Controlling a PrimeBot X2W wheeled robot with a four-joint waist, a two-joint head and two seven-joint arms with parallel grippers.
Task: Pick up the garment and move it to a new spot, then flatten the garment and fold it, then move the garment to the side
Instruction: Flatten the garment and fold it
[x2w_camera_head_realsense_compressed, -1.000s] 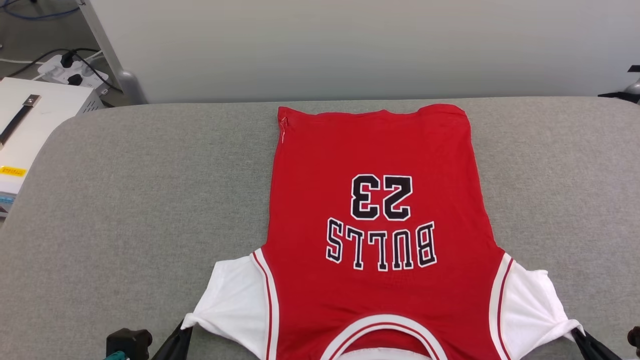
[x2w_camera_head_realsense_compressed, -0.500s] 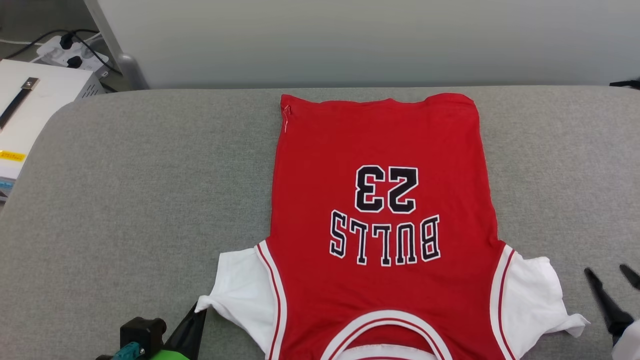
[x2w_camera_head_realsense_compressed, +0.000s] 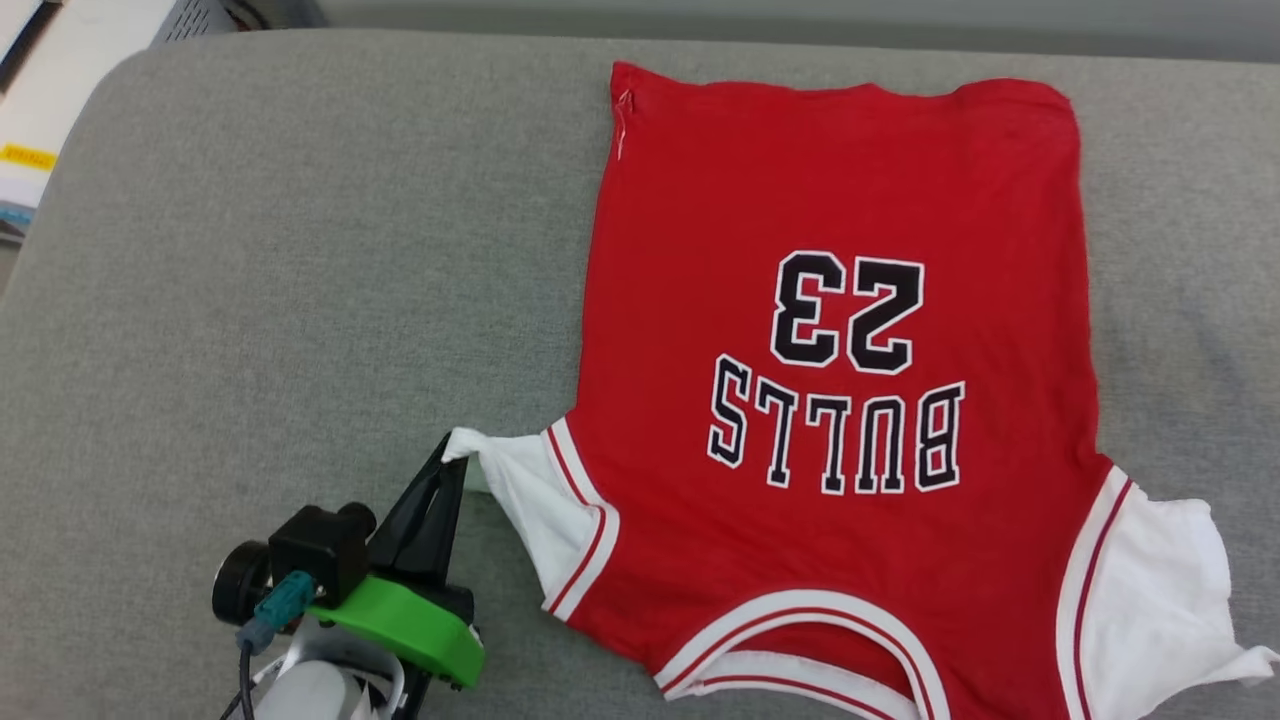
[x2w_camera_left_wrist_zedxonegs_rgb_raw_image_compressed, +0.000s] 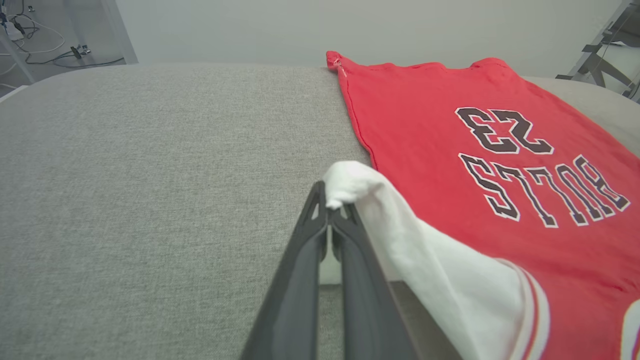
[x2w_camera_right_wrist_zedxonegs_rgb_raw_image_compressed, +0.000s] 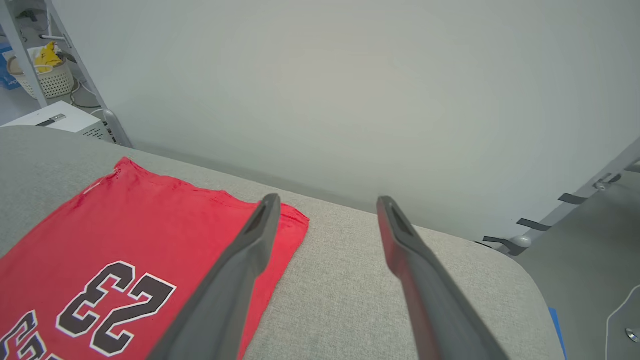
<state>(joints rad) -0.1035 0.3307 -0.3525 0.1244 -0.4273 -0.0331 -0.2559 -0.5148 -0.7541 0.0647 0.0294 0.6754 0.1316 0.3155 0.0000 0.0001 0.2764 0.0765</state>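
My gripper will carry the hem corner, and the garment (x2w_camera_head_realsense_compressed: 840, 348) will turn print side under, because the white sleeve tip (x2w_camera_head_realsense_compressed: 463, 444) is pinched while the hem lies free.
The garment (x2w_camera_head_realsense_compressed: 830, 300), a red shirt with white sleeves and a black "BULLS 23" print facing up, lies spread on the grey padded table (x2w_camera_head_realsense_compressed: 280, 260), collar toward me. My left gripper (x2w_camera_head_realsense_compressed: 452, 460) is shut on the tip of the garment's white left sleeve (x2w_camera_head_realsense_compressed: 520, 490), which it holds pulled up and bunched. In the left wrist view the two dark fingers (x2w_camera_left_wrist_zedxonegs_rgb_raw_image_compressed: 300, 270) pinch the white sleeve tip (x2w_camera_left_wrist_zedxonegs_rgb_raw_image_compressed: 350, 182) with the garment (x2w_camera_left_wrist_zedxonegs_rgb_raw_image_compressed: 450, 125) behind. The right sleeve (x2w_camera_head_realsense_compressed: 1160, 590) lies free on the table. My right gripper (x2w_camera_right_wrist_zedxonegs_rgb_raw_image_compressed: 325, 205) is open, raised off to the right of the garment, out of the head view.
A white box (x2w_camera_head_realsense_compressed: 60, 90) stands off the table's far left corner. A pale wall runs behind the table, with a shelf frame and a basket (x2w_camera_right_wrist_zedxonegs_rgb_raw_image_compressed: 47, 75) at its left and a metal stand (x2w_camera_right_wrist_zedxonegs_rgb_raw_image_compressed: 575, 205) at its right.
My right gripper let go of the right sleeve, opened and left the head view. The left gripper lifted its sleeve inward. The head camera tilted down, so the whole picture shifted.
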